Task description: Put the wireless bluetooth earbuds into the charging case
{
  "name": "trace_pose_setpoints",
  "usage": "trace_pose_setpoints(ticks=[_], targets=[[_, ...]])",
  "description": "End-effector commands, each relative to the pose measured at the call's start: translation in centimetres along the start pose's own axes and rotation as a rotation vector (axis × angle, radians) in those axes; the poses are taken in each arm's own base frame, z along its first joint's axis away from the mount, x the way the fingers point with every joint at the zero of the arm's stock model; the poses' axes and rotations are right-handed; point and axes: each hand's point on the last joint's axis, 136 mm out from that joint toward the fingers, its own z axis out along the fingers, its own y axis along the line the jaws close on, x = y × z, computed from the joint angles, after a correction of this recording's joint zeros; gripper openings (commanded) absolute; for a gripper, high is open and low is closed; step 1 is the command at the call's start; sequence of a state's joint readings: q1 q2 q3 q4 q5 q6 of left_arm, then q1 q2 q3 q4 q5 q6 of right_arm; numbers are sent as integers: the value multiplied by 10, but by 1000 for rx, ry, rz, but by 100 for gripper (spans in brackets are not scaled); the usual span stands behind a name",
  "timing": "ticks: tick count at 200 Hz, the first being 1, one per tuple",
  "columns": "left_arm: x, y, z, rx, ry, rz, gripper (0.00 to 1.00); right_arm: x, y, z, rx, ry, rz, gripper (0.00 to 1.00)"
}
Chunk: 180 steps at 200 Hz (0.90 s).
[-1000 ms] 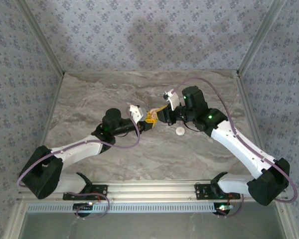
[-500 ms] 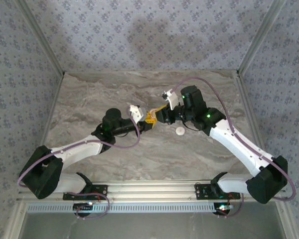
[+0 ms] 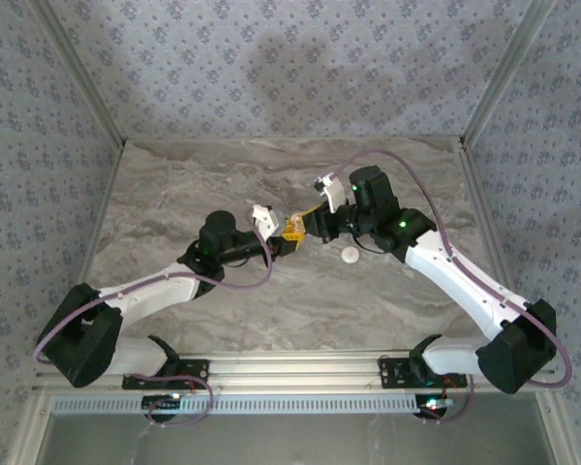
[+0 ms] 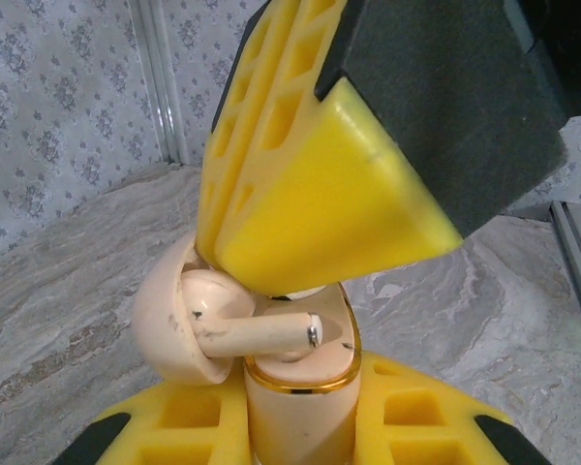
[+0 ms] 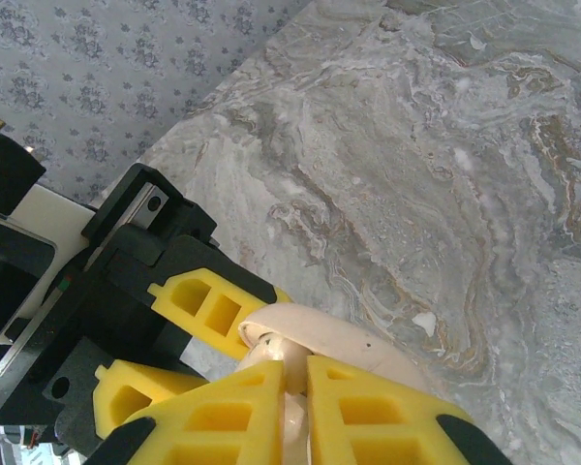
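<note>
The earbud is lying across the case opening with its stem flat (image 4: 263, 333), so next my right gripper takes a new grip on the earbud (image 4: 213, 295), lifts it clear and puts it down first.
The cream charging case (image 4: 300, 407), rimmed in gold, stands upright in my left gripper (image 4: 296, 431), which is shut on its body. Its lid (image 4: 163, 320) hangs open to the left. One whitish earbud (image 4: 257, 334) lies across the case mouth, its metal-tipped stem pointing right. My right gripper (image 5: 296, 387) comes in from above and is shut above that earbud (image 5: 271, 347) without gripping it, just in front of the lid (image 5: 349, 334). In the top view the left gripper (image 3: 283, 238) and the right gripper (image 3: 306, 225) meet at mid table.
A small white round piece (image 3: 350, 256) lies on the marble table (image 3: 174, 194) just right of the grippers. Patterned walls close the table in at the back and sides. The left gripper's yellow fingers (image 5: 208, 305) sit close against the right gripper.
The right gripper has edged slightly left and up against the case. The left arm holds still.
</note>
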<state>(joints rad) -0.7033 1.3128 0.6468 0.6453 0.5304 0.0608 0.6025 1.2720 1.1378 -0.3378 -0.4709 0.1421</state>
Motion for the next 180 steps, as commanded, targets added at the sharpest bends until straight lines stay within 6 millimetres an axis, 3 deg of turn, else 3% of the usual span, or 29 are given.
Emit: trace_pose_setpoints(ticks=[1, 58, 95, 116, 123, 125, 131, 180], targets=[[-37, -3, -4, 1, -92, 69, 17, -3, 11, -6, -35, -5, -5, 15], [-33, 1, -3, -26, -70, 73, 16, -8, 12, -19, -23, -46, -3, 14], [-22, 5, -4, -50, -3, 122, 16, -7, 14, -22, -26, -20, 110, 25], [-21, 6, -4, -52, 5, 129, 16, -4, 11, -25, 0, 9, 174, 36], [-22, 6, -4, -48, 1, 129, 16, 1, 8, -24, 14, 29, 196, 37], [-22, 6, -4, -49, 1, 129, 16, -8, 11, -27, 14, 10, 190, 38], [-22, 6, -3, -45, 1, 128, 16, -11, 10, -28, 24, 9, 213, 38], [-19, 7, -1, -45, 7, 109, 16, -3, 3, -25, 67, 83, 228, 40]])
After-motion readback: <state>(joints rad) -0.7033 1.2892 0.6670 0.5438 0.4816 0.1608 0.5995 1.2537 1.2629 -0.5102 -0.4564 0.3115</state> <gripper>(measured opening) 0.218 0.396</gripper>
